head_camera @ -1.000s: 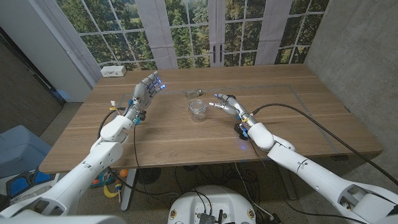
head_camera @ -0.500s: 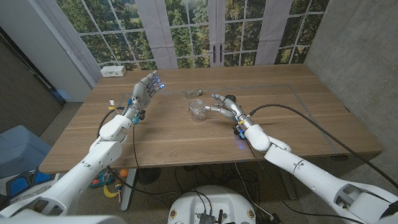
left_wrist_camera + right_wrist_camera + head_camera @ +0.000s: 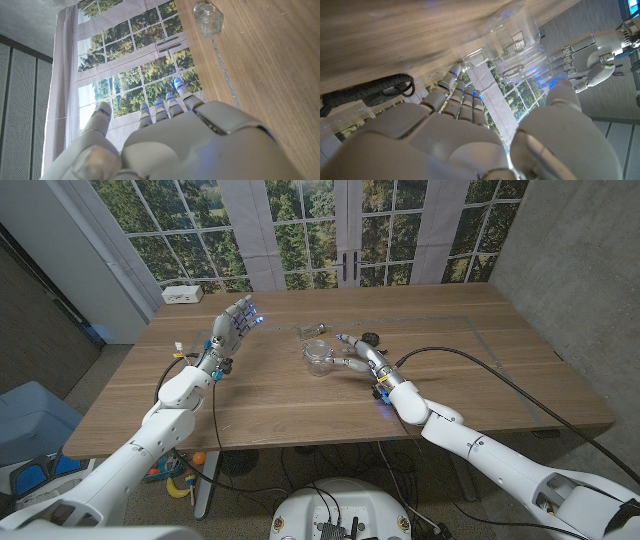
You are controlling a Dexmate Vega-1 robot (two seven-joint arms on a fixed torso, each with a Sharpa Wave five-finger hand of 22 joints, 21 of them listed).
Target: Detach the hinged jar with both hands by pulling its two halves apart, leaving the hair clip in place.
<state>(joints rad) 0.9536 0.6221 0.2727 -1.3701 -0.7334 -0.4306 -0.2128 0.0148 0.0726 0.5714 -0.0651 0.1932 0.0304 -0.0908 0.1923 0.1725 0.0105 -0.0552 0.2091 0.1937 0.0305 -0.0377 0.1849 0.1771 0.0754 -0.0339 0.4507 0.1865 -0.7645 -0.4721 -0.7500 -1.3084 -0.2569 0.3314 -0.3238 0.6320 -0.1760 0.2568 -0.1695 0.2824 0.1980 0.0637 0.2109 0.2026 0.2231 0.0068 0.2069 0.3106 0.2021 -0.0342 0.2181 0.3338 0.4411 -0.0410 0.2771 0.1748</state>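
My gripper will lift the hinged jar (image 3: 318, 356), and the small glass piece (image 3: 312, 331) will stay where it is, because the glass piece lies on its own side behind the jar.
The clear glass hinged jar (image 3: 318, 356) stands mid-table, a small glass bottle (image 3: 312, 331) lying just behind it. The bottle also appears in the left wrist view (image 3: 207, 17) and the jar, close up with its wire clasp, in the right wrist view (image 3: 512, 37). My right hand (image 3: 353, 355) reaches the jar's right side with fingers spread; whether they touch the glass I cannot tell. The black hair clip (image 3: 371, 337) lies on the table just behind that hand, and shows beside my fingers in the right wrist view (image 3: 375, 90). My left hand (image 3: 236, 326) is raised left of the jar, fingers apart, holding nothing.
A small white box (image 3: 183, 294) sits at the table's far left corner. A black cable (image 3: 480, 360) trails over the table's right part from my right arm. Bare wooden table (image 3: 280, 395) lies in front of the jar.
My right hand has slid left up to the jar, uncovering the hair clip behind it. The left hand and the jar have stayed where they were.
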